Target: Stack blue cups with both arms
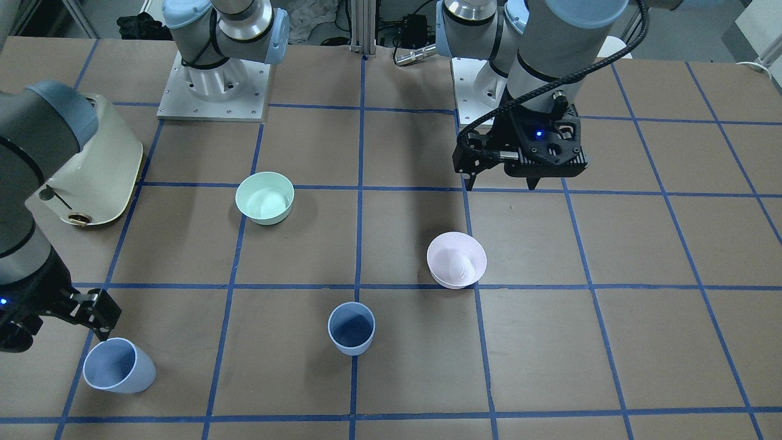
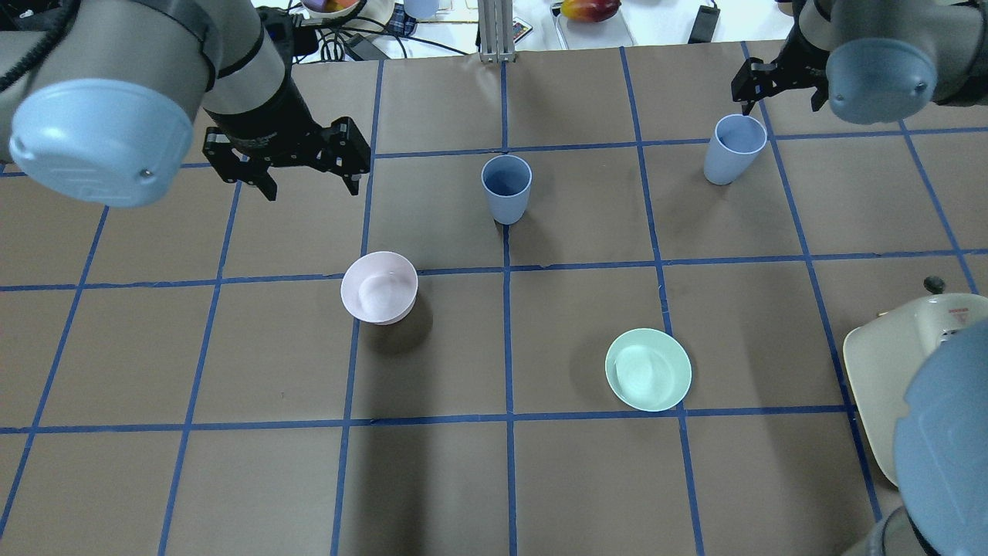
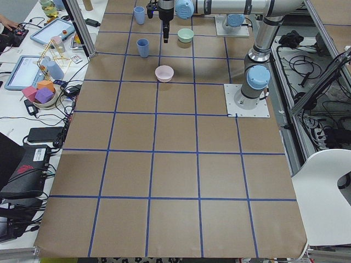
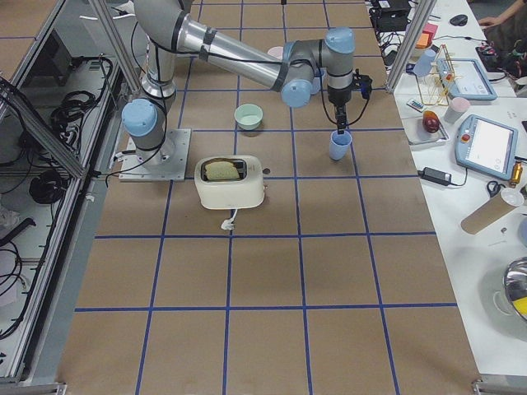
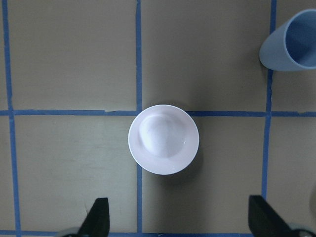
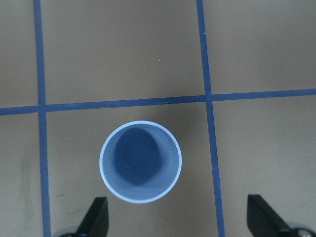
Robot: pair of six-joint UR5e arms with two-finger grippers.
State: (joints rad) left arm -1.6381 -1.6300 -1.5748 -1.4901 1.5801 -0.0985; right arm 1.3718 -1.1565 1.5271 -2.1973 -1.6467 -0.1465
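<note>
This cup's base (image 6: 139, 152) is narrower than the cup's rim, so the cup (image 1: 118, 365) will go most of the way down into the middle cup when the robot lowers it.
Two pale blue cups stand upright and apart on the brown table. One cup (image 2: 506, 188) is near the middle (image 1: 351, 328). The other cup (image 2: 732, 149) is toward the robot's right (image 1: 117, 365). My right gripper (image 2: 776, 94) is open and empty, hovering just above that cup. In its wrist view the cup (image 6: 140, 169) sits a little ahead of the spread fingertips (image 6: 95, 218). My left gripper (image 2: 312, 189) is open and empty in the air (image 1: 501, 183). It hangs over the table beside a pale pink bowl (image 5: 163, 139), left of the middle cup (image 5: 291, 42).
The pale pink bowl (image 2: 379, 287) and a mint-green bowl (image 2: 648, 369) stand nearer the robot. A cream toaster (image 2: 899, 371) sits at the robot's right (image 1: 98, 165). Blue tape lines grid the table. Clutter lies beyond the far edge.
</note>
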